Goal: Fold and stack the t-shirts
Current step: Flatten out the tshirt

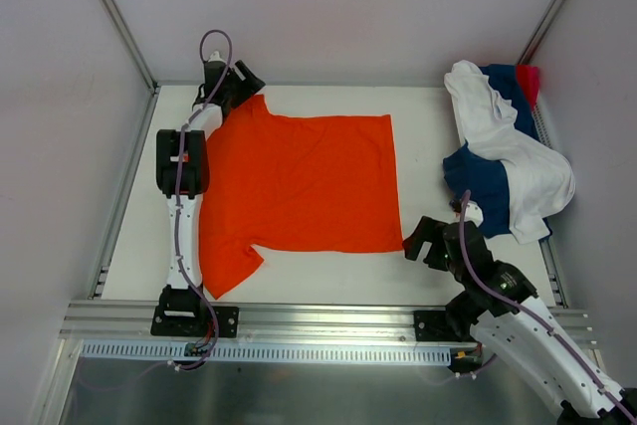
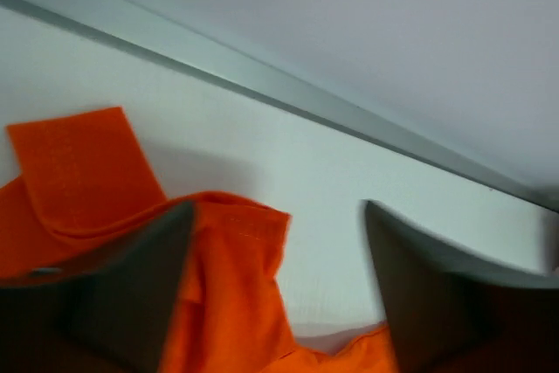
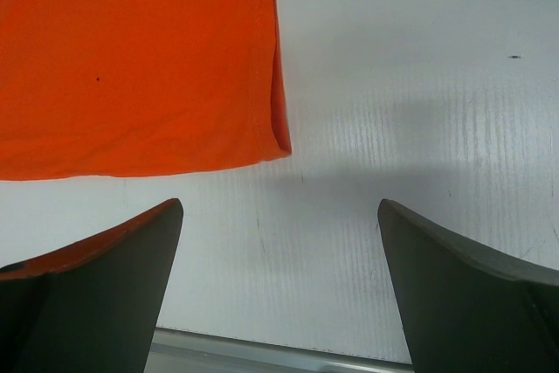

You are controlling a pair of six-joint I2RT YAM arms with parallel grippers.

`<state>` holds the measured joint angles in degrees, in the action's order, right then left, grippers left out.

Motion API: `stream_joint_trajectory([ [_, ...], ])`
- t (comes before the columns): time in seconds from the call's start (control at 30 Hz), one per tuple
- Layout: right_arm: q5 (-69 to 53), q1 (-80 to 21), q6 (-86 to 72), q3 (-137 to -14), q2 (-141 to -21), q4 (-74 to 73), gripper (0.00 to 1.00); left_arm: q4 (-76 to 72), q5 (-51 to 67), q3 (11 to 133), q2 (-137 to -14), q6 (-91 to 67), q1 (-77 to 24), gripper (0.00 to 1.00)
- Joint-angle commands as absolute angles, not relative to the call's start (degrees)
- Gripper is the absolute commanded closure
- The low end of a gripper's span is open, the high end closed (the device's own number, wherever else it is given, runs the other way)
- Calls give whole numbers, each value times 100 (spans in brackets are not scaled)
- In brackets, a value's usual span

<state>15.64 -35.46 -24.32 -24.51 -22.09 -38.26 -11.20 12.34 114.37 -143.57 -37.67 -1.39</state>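
I should move my right gripper inward and grab the hem's edge (image 1: 394, 236) at the orange t-shirt's near hem corner (image 1: 399, 248) before folding, because that corner is outside my right gripper's open fingers.
The bright orange t-shirt (image 1: 309, 181) lies spread flat in the middle of the white table (image 1: 423, 146). My left gripper (image 1: 239, 82) is at the shirt's far left corner, by the sleeve. In the left wrist view it (image 2: 279, 207) is open, with a raised fold of orange cloth (image 2: 227, 286) against its left finger. My right gripper (image 1: 423, 241) is open and empty just off the shirt's near right corner. In the right wrist view it (image 3: 279, 207) is over bare table, with the shirt corner (image 3: 131, 58) ahead to the left. The white (image 1: 498, 136), navy (image 1: 483, 181) and red-pink (image 1: 528, 77) shirts lie heaped at the right.
White enclosure walls with metal posts (image 1: 114, 12) close in the table at the back and sides. A metal rail (image 1: 328, 320) runs along the near edge, by the arm bases. The back wall's metal strip (image 2: 288, 98) is close in front of my left gripper.
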Motion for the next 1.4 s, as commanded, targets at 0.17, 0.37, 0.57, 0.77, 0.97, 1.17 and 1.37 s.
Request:
stream_joint_trajectory([
  [0.17, 1644, -3577, -2320, -2435, -2496, -3498, 1, -2344, 1880, 12760, -15178, -3893, -132, 1],
  [0.37, 1758, -3577, -2241, -2417, -2627, -3305, 0, -2743, 2180, 12581, -14156, -4035, -175, 1],
  [0.57, 1819, -3577, -2118, -2837, -3005, -3076, 0, -855, 801, 10614, -11789, -2830, -387, 1],
  [0.77, 2285, -3568, -1732, -3444, -3524, -2918, 1, 815, -174, 7705, -8655, -3226, -518, 1],
  [0.97, 1020, -3507, -1670, -3788, -4376, -2927, 1, 2705, -1010, 5479, -6370, -3661, -1036, 1],
  [1.17, 967, -3551, -1889, -3376, -4237, -2558, 0, 3312, -1300, 3139, -3843, -5474, -2318, 1],
  [1.37, 1186, -3551, -2056, -3199, -4516, -2514, 1, 5172, -1591, 3427, -3594, -6310, -3539, 1],
])
